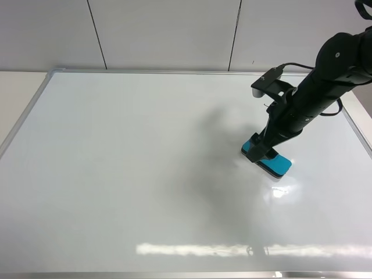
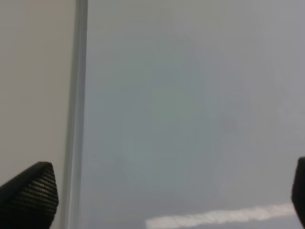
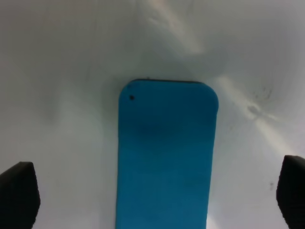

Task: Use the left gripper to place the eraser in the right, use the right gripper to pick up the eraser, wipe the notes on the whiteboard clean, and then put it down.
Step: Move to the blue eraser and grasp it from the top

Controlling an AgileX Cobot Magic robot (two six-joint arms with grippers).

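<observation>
The turquoise eraser's narrow width [image 3: 167, 157] is between my right gripper's open fingers, so I keep going down until the fingers are on either side of its long sides [image 3: 117, 176], and then close them.
The turquoise eraser [image 1: 278, 164] lies flat on the whiteboard [image 1: 145, 163] at the right of the exterior high view. My right gripper [image 1: 261, 152] stands over its middle. In the right wrist view the eraser [image 3: 164, 157] lies between the two fingertips [image 3: 19, 193], which are wide apart and clear of its sides, so the right gripper [image 3: 157, 195] is open. My left gripper [image 2: 171, 195] is open and empty over bare board near the silver frame [image 2: 76, 95]. No black notes show on the board, only faint smudges [image 3: 257, 105].
The board's silver frame [image 1: 23, 116] runs along the left edge, with pale table beyond it. A grey panelled wall [image 1: 163, 29] stands behind the board. The left arm is out of the exterior high view.
</observation>
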